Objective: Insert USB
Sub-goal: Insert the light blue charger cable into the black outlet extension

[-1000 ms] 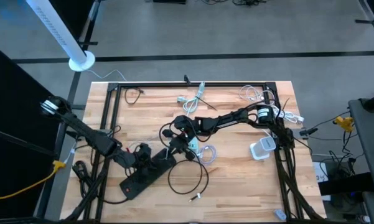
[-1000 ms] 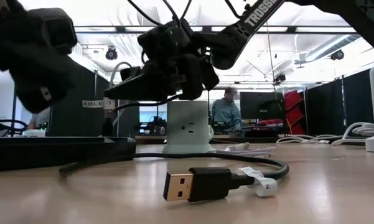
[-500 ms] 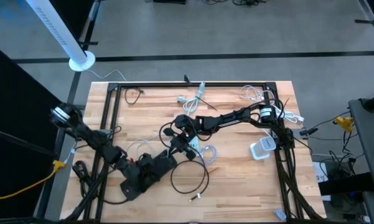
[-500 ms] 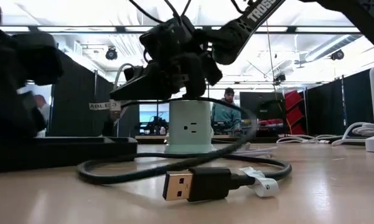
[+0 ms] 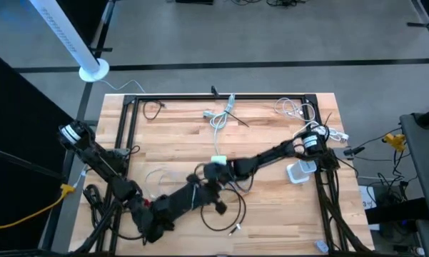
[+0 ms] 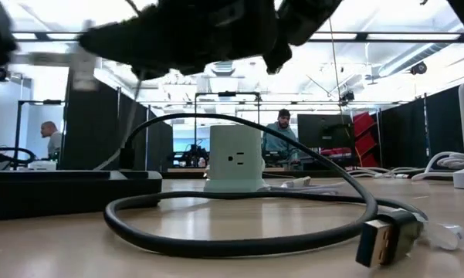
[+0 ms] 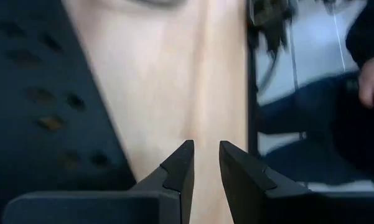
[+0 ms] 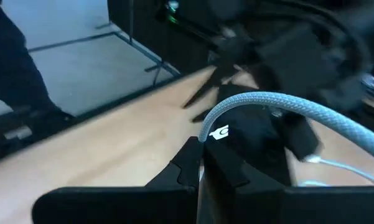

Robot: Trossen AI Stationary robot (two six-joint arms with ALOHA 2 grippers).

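My left gripper's fingers are over wood (image 7: 158, 118) beside the black power strip, so next my left gripper steadies the power strip at its outlets (image 7: 50, 121) before the USB goes in.
A dark USB cable (image 5: 221, 208) lies looped on the wooden table. Its USB plug (image 6: 386, 241) rests on the wood near the front edge and also shows as the plug (image 5: 233, 229) in the high view. My right gripper (image 8: 201, 167) is shut on another cable, the light blue braided one, above the table's middle (image 5: 202, 187). A black power strip (image 5: 177, 203) lies to the left of the loop. My left gripper (image 7: 205, 167) hovers by the strip's near left end (image 5: 141, 218), its fingers a narrow gap apart with only bare wood between them. The strip (image 7: 37, 93) lies beside it; I cannot tell whether they touch. My right gripper pinches the light blue braided cable (image 8: 205, 132) between its two fingertips, somewhere along its length. The cable arches up and away from the fingers and hangs slack. The loop (image 6: 239, 247) and the plug lie on the table.
A mint green charging tower (image 5: 219, 160) stands upright behind the loop, also seen as the tower (image 6: 233, 158) in the low view. White cables (image 5: 221, 111) and a white charger (image 5: 300, 171) lie toward the far and right sides. A black rail (image 7: 252, 93) lines the table's edge.
My right gripper has gone toward the table's near edge with the cable, uncovering the mint tower. The loop has been dragged nearer, and the plug has slid and turned about on the wood. My left gripper has gone toward the near edge, alongside the power strip.
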